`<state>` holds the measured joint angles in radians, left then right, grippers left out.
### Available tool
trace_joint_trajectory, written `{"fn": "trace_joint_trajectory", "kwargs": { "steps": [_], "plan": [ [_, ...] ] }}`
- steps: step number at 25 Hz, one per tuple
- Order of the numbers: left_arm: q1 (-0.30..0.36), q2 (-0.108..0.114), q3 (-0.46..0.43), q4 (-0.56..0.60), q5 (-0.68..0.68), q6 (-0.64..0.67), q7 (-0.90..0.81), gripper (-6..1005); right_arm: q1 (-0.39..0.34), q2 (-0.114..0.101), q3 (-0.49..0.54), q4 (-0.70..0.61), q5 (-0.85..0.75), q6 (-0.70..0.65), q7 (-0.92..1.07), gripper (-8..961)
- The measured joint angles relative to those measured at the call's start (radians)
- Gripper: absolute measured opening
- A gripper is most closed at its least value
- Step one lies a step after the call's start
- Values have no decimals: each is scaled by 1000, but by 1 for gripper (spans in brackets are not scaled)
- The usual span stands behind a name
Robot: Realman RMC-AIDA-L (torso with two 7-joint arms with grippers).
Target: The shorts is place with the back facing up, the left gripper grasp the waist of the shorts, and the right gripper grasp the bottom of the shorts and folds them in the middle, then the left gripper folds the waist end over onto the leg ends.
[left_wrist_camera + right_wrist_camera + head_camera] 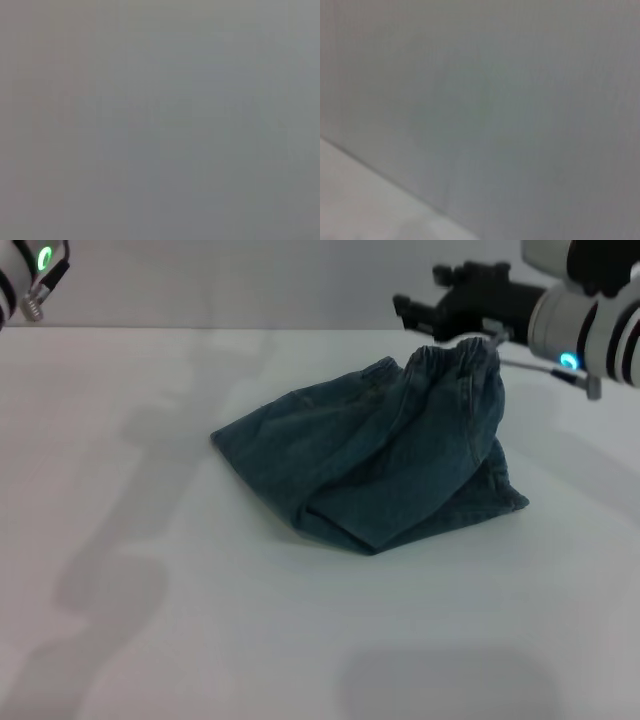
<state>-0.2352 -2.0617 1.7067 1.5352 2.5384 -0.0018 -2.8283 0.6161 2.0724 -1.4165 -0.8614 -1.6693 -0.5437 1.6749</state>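
The lower cloth (pixel 345 515) already rests on the table under the raised waist, so the robot's right gripper should lower the waist (pixel 452 362) back down next and then let go of it.
The blue denim shorts (pixel 380 460) lie bunched in the middle of the white table (pixel 150 620). Their gathered elastic waist (pixel 455 358) is lifted off the surface at the back right, and the cloth hangs down from it in a tent. The right gripper (pixel 478 338), black on a white and silver arm with a blue light, holds that waist up. The lower folded edge (pixel 370 535) rests on the table toward me. The left gripper (pixel 35 290) shows only partly at the top left corner, far from the shorts, with a green ring light. Both wrist views show only blurred grey surface.
The table's far edge (pixel 200 330) runs along the back, with a pale wall behind it. Bare white tabletop surrounds the shorts to the left and in front.
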Motion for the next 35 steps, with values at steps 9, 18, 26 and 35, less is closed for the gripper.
{"fn": "trace_joint_trajectory", "kwargs": {
  "steps": [9, 18, 26, 35],
  "plan": [
    [-31, 0, -2, -60, -3, -32, 2, 845, -53, 6, -33, 83, 1, -3, 0, 601],
    [-111, 0, -5, -155, -4, -55, 2, 846, -197, 10, -58, -6, 8, -5, -5, 601],
    [-159, 0, -11, -217, -4, -58, 2, 845, -259, 12, -61, -11, 9, -14, -10, 600],
    [-183, -2, -12, -258, -4, -67, 2, 845, -271, 12, -47, -94, 77, -57, -95, 600]
  ]
}}
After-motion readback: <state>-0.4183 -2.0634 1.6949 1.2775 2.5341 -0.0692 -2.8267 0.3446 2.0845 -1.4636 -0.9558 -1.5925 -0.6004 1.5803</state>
